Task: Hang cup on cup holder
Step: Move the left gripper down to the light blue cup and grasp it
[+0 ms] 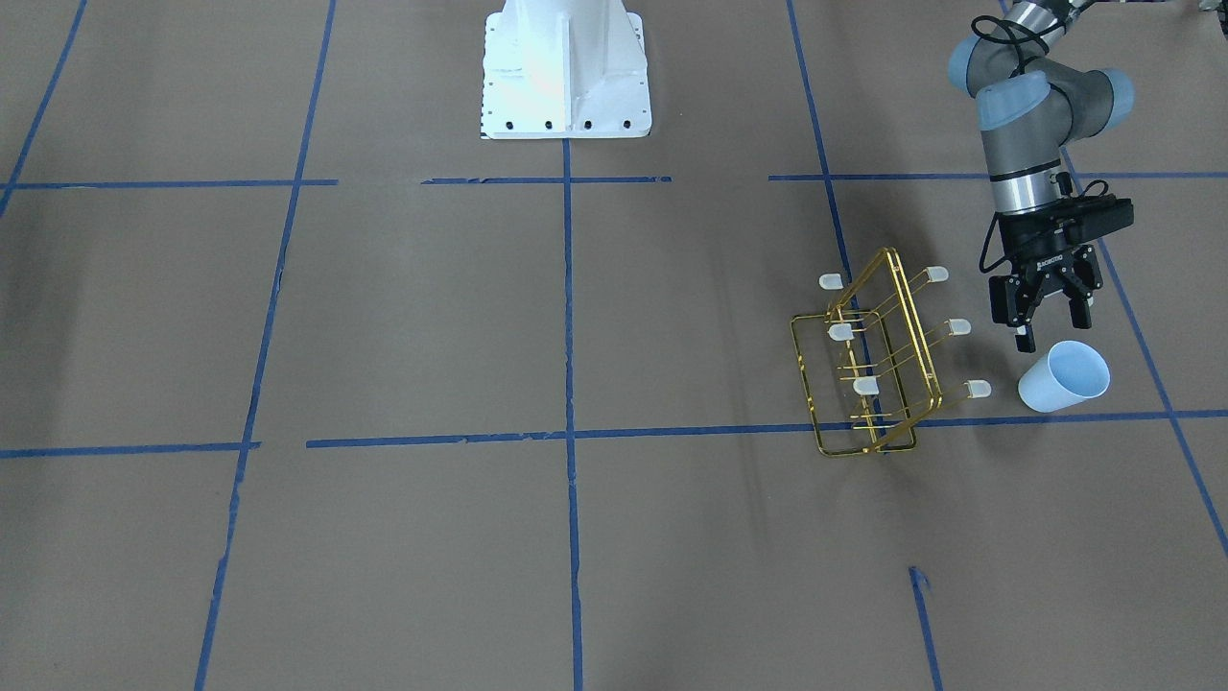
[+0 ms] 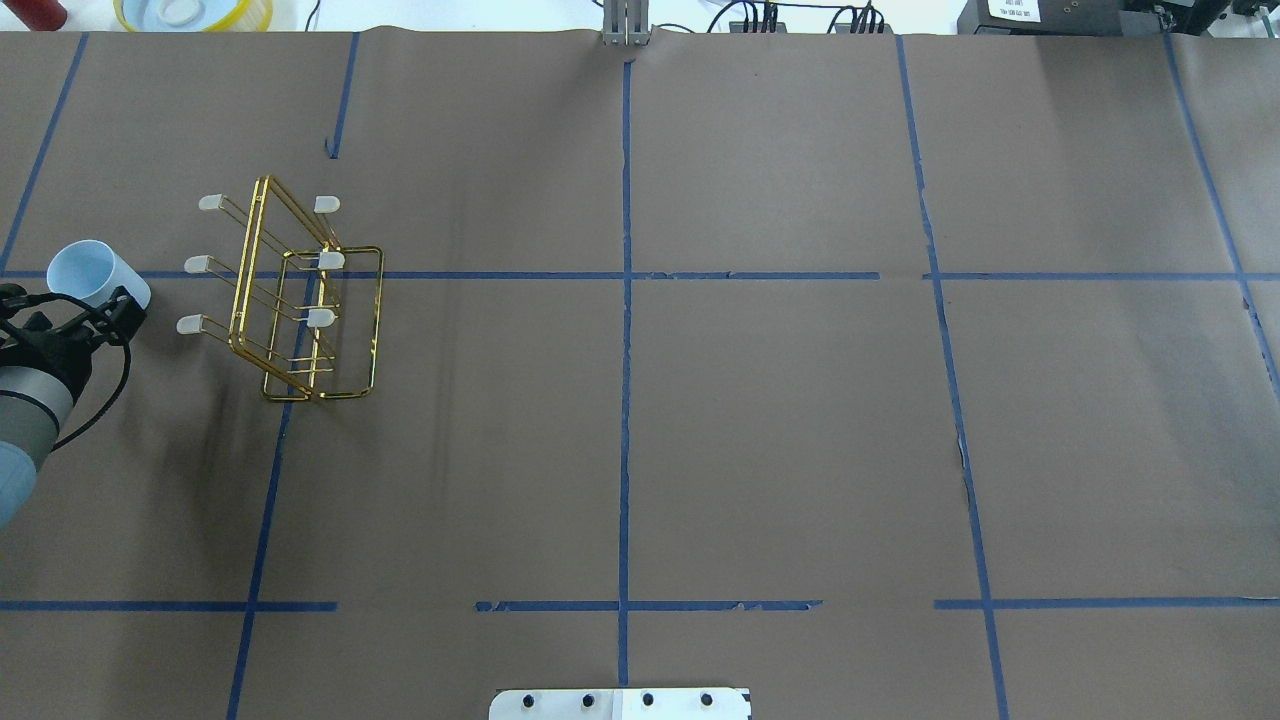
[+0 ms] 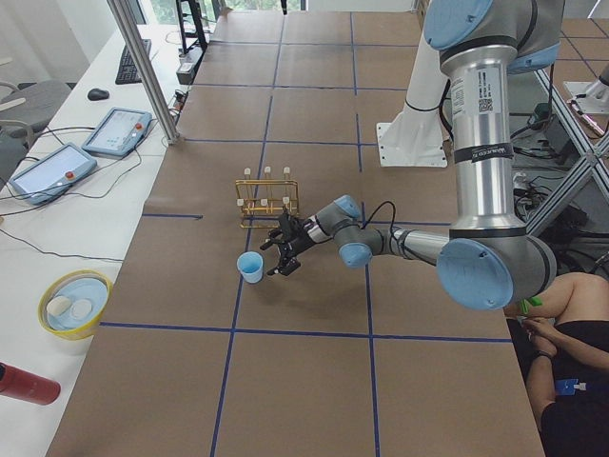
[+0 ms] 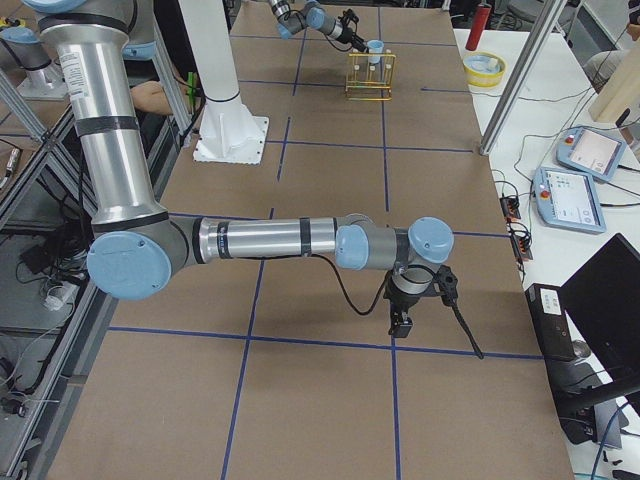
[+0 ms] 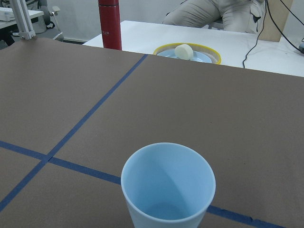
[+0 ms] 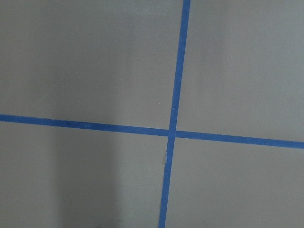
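The pale blue cup (image 1: 1065, 376) will hang at a tilt with its bottom up when I turn it over and lower it, because the cup holder's white-capped pegs (image 1: 951, 329) slope up and outward.
The pale blue cup (image 1: 1063, 376) stands upright on the brown table, mouth up, just beside the cup holder's prongs. It also shows in the overhead view (image 2: 95, 275) and fills the lower part of the left wrist view (image 5: 167, 190). The gold wire cup holder (image 1: 878, 355) stands with all its white-capped prongs bare; it shows from overhead too (image 2: 300, 300). My left gripper (image 1: 1055, 329) is open and empty, low and close behind the cup, apart from it. My right gripper (image 4: 400, 322) shows only in the exterior right view, high over the table far from the cup; it is wide open and empty.
The white robot base (image 1: 566, 67) stands mid-table on my side. A yellow bowl (image 5: 187, 51) and a red bottle (image 5: 109, 23) sit on the white side table beyond the cup. Blue tape lines cross the brown paper. A person sits beyond the bowl.
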Available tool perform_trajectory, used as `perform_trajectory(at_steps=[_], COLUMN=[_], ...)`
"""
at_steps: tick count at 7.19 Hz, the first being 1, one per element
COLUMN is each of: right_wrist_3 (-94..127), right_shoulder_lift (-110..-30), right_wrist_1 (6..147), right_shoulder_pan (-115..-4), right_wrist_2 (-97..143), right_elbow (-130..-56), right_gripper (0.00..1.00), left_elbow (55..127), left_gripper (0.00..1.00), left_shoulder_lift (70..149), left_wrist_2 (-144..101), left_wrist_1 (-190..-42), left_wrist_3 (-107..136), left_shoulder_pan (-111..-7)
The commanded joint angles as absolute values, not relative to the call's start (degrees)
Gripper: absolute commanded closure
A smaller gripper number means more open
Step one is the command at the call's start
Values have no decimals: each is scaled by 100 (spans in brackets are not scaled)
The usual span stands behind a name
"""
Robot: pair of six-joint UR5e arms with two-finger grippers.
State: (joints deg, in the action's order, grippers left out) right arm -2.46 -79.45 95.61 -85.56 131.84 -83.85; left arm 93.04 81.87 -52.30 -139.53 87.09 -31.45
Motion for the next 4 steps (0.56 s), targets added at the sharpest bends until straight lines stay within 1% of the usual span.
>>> perform_trajectory(at_steps=[1,4], right_wrist_3=[-246,-246], right_shoulder_lift=[-7945,-7945], right_wrist_1=[9562,9562], right_shoulder_pan=[-8560,-8552], right_wrist_2=[13184,13184], right_elbow=[-8385,-8385], right_gripper=[0,0], left_elbow=[8992,8693], left_gripper=[0,0], left_shoulder_lift=[8454,8569], left_wrist_2=[-4870,-4430], left_wrist_1=[-13957,-13948], left_wrist_3=[8911,9009], left_shoulder_pan=[-3094,-3085])
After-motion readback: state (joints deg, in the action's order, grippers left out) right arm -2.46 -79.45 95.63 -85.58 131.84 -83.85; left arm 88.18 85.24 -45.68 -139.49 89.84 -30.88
